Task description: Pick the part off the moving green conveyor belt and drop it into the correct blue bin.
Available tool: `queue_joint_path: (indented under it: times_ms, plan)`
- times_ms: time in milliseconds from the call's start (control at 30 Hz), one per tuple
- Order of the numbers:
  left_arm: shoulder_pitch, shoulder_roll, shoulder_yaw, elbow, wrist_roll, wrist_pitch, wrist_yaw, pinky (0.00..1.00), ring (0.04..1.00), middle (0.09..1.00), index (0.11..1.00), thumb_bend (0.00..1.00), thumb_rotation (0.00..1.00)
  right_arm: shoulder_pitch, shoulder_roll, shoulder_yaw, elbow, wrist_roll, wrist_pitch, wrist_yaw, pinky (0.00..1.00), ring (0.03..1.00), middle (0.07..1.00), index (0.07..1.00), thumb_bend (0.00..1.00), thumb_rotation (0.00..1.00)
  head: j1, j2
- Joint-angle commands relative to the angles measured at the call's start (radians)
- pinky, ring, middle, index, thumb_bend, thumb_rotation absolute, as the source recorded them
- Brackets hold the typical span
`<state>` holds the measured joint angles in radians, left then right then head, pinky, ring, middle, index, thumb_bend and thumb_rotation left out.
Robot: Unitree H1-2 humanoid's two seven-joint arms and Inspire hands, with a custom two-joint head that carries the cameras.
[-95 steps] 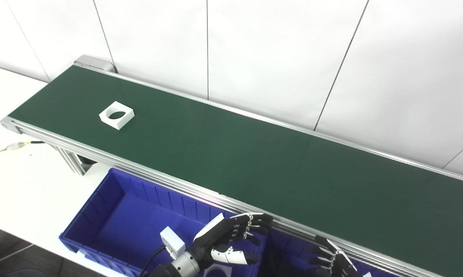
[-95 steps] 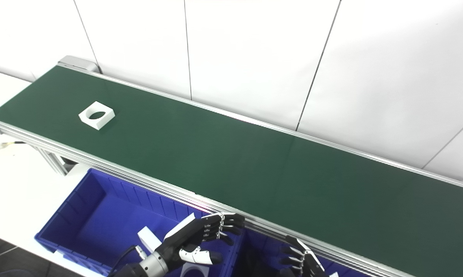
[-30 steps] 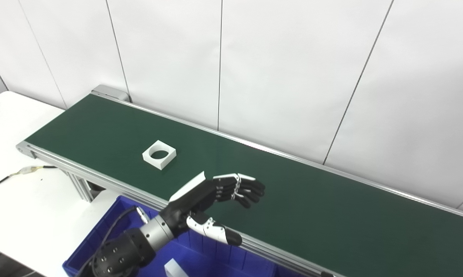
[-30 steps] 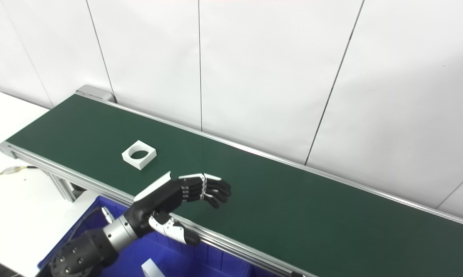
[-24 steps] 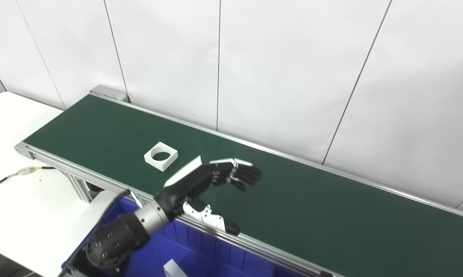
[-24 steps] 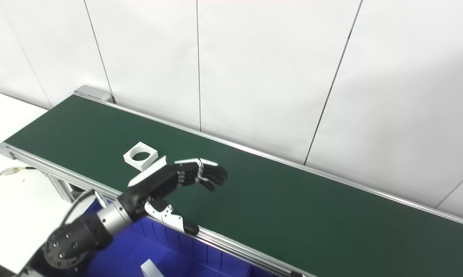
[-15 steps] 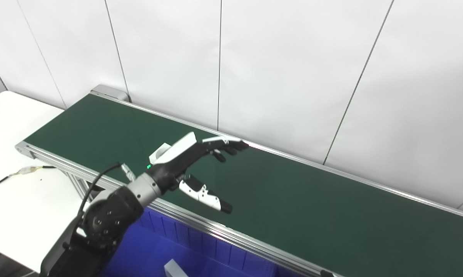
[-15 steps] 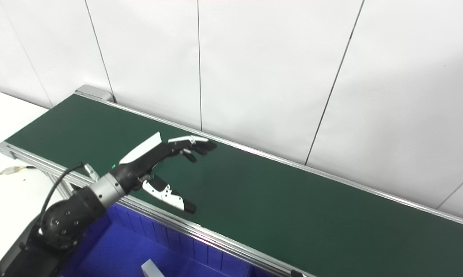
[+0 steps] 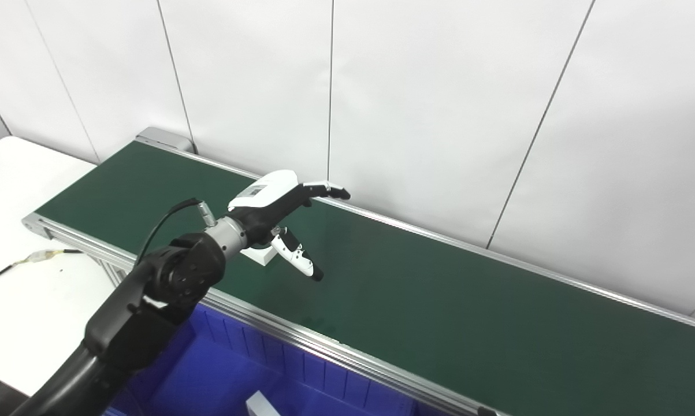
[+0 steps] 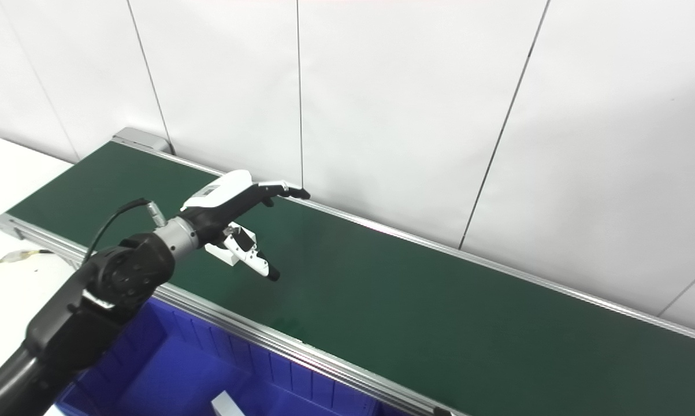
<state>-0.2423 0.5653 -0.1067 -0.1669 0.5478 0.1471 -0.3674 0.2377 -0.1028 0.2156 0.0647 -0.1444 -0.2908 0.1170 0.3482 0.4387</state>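
A white block is already lying inside the blue bin, and another white square part should come into view there when I bring this part over.
A white square part with a round hole lies on the green conveyor belt, left of the middle. My left hand hovers just above it. The hand is open, fingers stretched toward the far wall and thumb pointing down toward the belt on the part's right side. Wrist and palm hide most of the part, and only a corner shows. I cannot tell whether the thumb touches it. A blue bin sits below the belt's near rail. My right hand is out of view.
A white block lies inside the blue bin. A white table with a cable stands on the left. The belt's aluminium rail runs along the near side. White wall panels stand close behind the belt.
My left hand has risen from the bin, crossed the near rail and swung left to above the part, fingers uncurling. The part has ridden right along the belt. The camera shifted after the earliest frames.
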Motion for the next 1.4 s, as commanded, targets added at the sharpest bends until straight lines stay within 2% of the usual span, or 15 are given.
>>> queue_joint_path:
  times_ms: [0, 367, 667, 1033, 1367]
  plan:
    - [-0.067, 0.045, -0.008, 0.006, 0.054, -0.007, 0.006, 0.77, 0.860, 0.862, 0.830, 0.88, 0.03, -0.011, 0.009, 0.001, -0.017, 0.000, -0.062, -0.008, 0.54, 0.634, 0.716, 0.808, 0.66, 0.78, 0.000, 0.000]
    - [-0.169, 0.062, -0.097, 0.198, 0.158, -0.025, -0.010, 0.78, 0.859, 0.876, 0.840, 0.89, 0.00, -0.006, 0.012, 0.002, -0.028, -0.001, -0.052, -0.010, 0.53, 0.631, 0.714, 0.803, 0.65, 0.77, -0.005, 0.000]
    - [-0.232, 0.067, -0.153, 0.339, 0.186, -0.052, -0.009, 0.80, 0.880, 0.888, 0.858, 0.91, 0.00, -0.001, 0.011, 0.001, -0.032, 0.003, -0.054, -0.009, 0.53, 0.630, 0.715, 0.805, 0.67, 0.78, -0.006, 0.003]
    - [-0.278, 0.066, -0.220, 0.400, 0.218, -0.015, -0.082, 0.87, 0.946, 0.943, 0.900, 0.92, 0.01, 0.011, 0.011, 0.004, -0.049, -0.002, -0.049, -0.009, 0.53, 0.631, 0.715, 0.808, 0.68, 0.79, -0.012, 0.010]
    - [-0.281, 0.055, -0.260, 0.453, 0.241, -0.031, -0.064, 0.85, 0.925, 0.935, 0.908, 0.93, 0.00, 0.030, 0.011, 0.005, -0.077, -0.004, -0.034, -0.008, 0.53, 0.636, 0.720, 0.813, 0.70, 0.80, -0.016, 0.023]
